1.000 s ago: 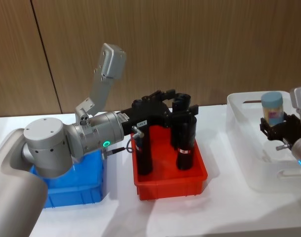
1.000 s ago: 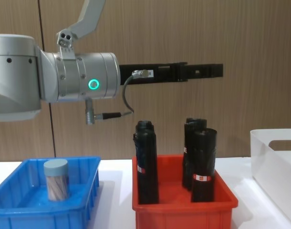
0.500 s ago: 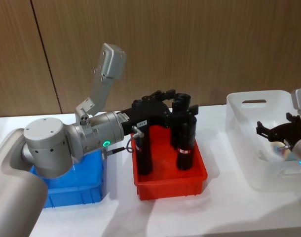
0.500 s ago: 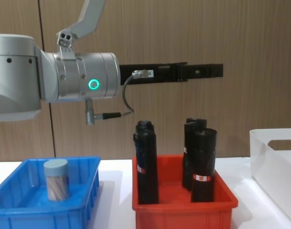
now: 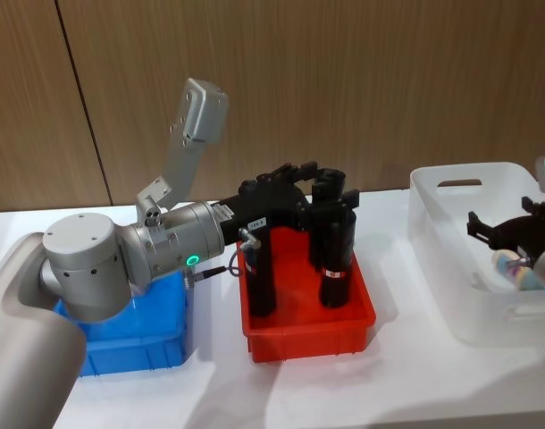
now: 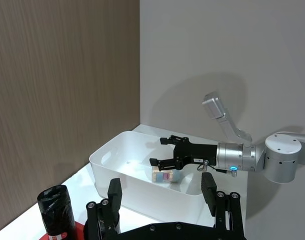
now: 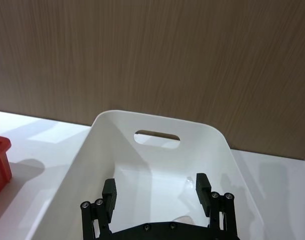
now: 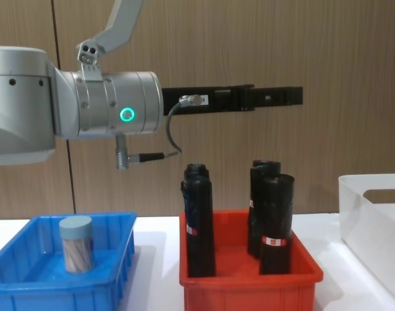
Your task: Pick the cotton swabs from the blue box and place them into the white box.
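The label (image 8: 274, 241) goes around the front black roll (image 8: 276, 223) low down. The roll's unbound upper end will pinch in and flare out at the top when I lift the roll.
One jar of cotton swabs (image 8: 76, 243) stands upright in the blue box (image 8: 22, 285), whose side (image 5: 138, 344) shows under my left arm. Another jar of cotton swabs (image 5: 512, 267) lies on its side inside the white box (image 5: 460, 174), and it lies there in the left wrist view (image 6: 165, 176) too. My right gripper (image 5: 500, 231) hangs open just above that jar, over the white box (image 6: 117, 167), nothing between its fingers (image 7: 109, 194). My left gripper (image 5: 308, 170) is open and empty, held high above the red bin (image 8: 282, 96).
A red bin (image 5: 308, 331) with three tall black rolls (image 8: 199, 220) stands between the blue and white boxes. A wood-panelled wall closes the back. The white box's handle cutout (image 7: 157, 136) faces the wall.
My right gripper, shut on a jar above the white box a second ago, has opened; the jar dropped and now lies in the box. The left arm has not moved.
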You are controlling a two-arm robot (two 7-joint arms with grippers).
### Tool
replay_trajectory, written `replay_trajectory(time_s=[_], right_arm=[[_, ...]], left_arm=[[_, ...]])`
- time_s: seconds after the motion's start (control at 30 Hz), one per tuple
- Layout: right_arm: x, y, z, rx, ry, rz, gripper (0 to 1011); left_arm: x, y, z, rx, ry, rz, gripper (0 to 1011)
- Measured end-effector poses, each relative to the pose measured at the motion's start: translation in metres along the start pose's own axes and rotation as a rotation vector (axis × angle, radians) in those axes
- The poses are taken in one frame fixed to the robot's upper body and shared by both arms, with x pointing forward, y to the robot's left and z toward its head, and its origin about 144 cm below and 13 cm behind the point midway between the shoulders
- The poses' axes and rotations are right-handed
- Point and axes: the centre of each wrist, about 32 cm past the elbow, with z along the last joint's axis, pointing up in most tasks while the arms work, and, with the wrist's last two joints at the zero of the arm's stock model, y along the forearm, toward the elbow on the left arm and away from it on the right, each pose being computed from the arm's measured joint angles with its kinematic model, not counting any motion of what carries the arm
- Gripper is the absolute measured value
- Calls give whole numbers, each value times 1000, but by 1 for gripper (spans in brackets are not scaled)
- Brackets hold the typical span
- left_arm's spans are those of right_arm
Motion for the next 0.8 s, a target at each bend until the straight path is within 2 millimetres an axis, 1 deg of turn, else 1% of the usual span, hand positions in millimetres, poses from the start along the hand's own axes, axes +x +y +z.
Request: replay_trajectory(time_s=[0.2,0.4,0.53,0.8], right_arm=[[2,-7,7,45,9,-6,1001],[3,-19,17,106,16,-18,1001],[2,-32,24,159,21,-28,1001],[0,-50,34,221,30,-40,1001]], left_arm=[[0,0,0,0,0,0,1004],[0,0,0,0,0,0,1004],[0,0,0,0,0,0,1004],[0,0,0,0,0,0,1004]])
